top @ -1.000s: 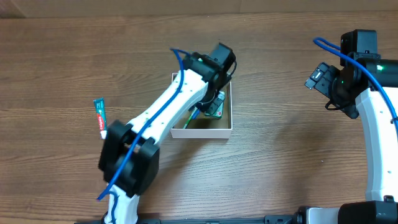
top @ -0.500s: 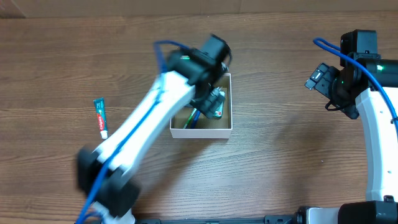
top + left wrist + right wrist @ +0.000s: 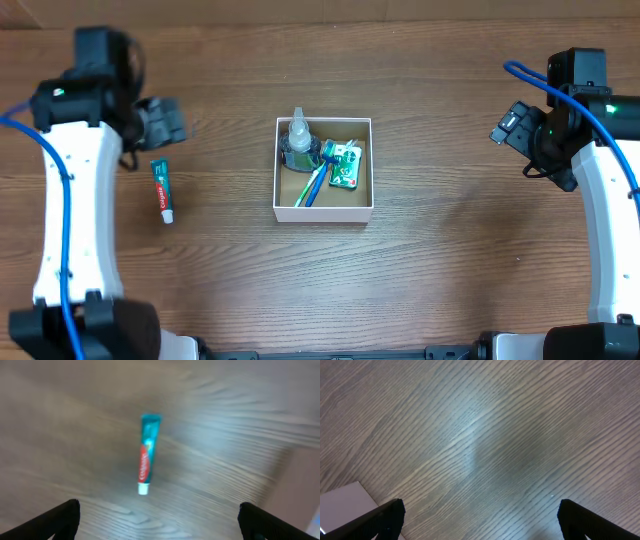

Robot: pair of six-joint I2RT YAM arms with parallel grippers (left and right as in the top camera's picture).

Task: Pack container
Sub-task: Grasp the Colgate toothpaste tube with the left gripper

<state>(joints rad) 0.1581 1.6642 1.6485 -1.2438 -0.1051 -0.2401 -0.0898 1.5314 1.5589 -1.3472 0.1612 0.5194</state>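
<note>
The toothpaste tube (image 3: pixel 162 188) lies free, with its narrow width across the open fingers of my left gripper. I should keep moving down to it until my fingers are on both sides of its middle (image 3: pixel 148 452), then close them.
The container (image 3: pixel 322 214), a white-walled square box, sits mid-table holding a clear bottle (image 3: pixel 297 140), blue and green toothbrushes (image 3: pixel 312 185) and a green packet (image 3: pixel 346 165). A teal and red toothpaste tube (image 3: pixel 162 190) lies on the table to its left, and in the blurred left wrist view the tube (image 3: pixel 147 455) lies ahead of the fingers. My left gripper (image 3: pixel 166 120) (image 3: pixel 160 522) hangs open and empty high above the tube. My right gripper (image 3: pixel 510 125) (image 3: pixel 480 520) is open and empty at the far right, over bare wood.
Brown wood-grain table all around. One white corner of the container (image 3: pixel 345 505) shows at the lower left of the right wrist view. The left arm's white links run down the left side, the right arm's down the right side.
The left arm has swung away from the container to the far left, and its jaws have opened. The contents stay in the box. The right arm has not moved.
</note>
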